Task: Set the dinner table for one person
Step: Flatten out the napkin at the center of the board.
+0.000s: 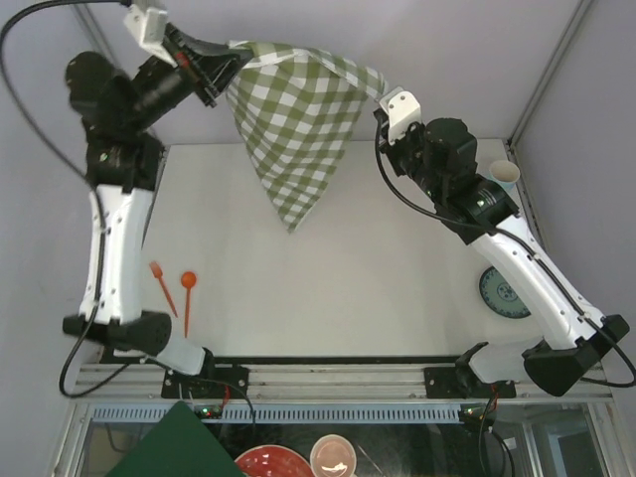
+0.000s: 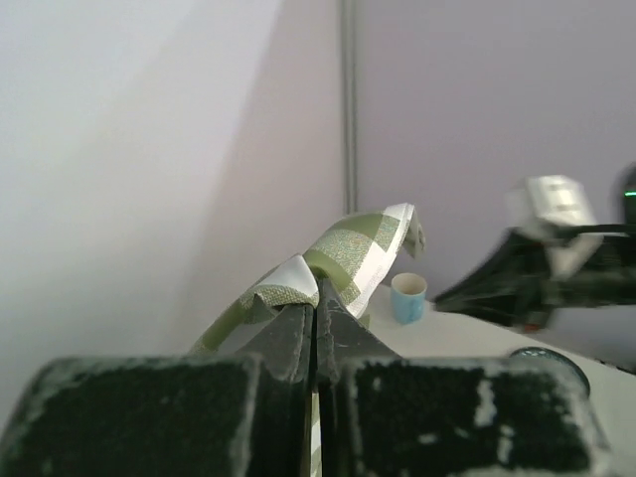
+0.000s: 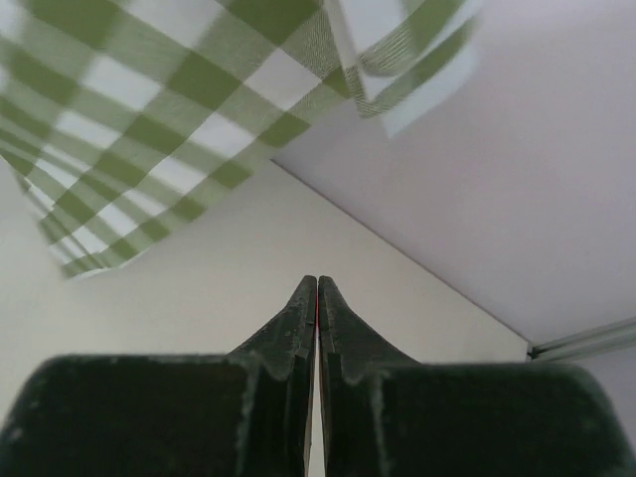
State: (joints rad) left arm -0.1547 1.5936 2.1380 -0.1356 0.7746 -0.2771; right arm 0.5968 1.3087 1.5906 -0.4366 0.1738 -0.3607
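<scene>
The cloth's loose corner [image 1: 375, 81] is hanging in front of my closed right gripper, so that gripper should move back while my left gripper puts the cloth down onto the tabletop [image 1: 288, 288].
A green-and-white checked cloth [image 1: 293, 119] hangs in the air over the back of the dinner table [image 1: 348, 288], its lowest tip pointing down at the tabletop. My left gripper [image 1: 217, 68] is shut on the cloth's upper left corner; in the left wrist view the fabric [image 2: 353, 253] bunches over the closed left gripper [image 2: 316, 303]. My right gripper [image 1: 383, 99] is raised beside the cloth's upper right corner. In the right wrist view the right gripper [image 3: 317, 281] is shut with no fabric between its jaws. There the cloth [image 3: 149, 119] hangs ahead of the tips, above them.
An orange fork [image 1: 162, 286] and an orange spoon [image 1: 188, 288] lie at the table's near left. A blue cup [image 1: 507, 174] stands at the far right, a green patterned plate [image 1: 500, 293] partly under the right arm. Below the near edge sit a red bowl [image 1: 273, 462] and a pink bowl [image 1: 333, 455].
</scene>
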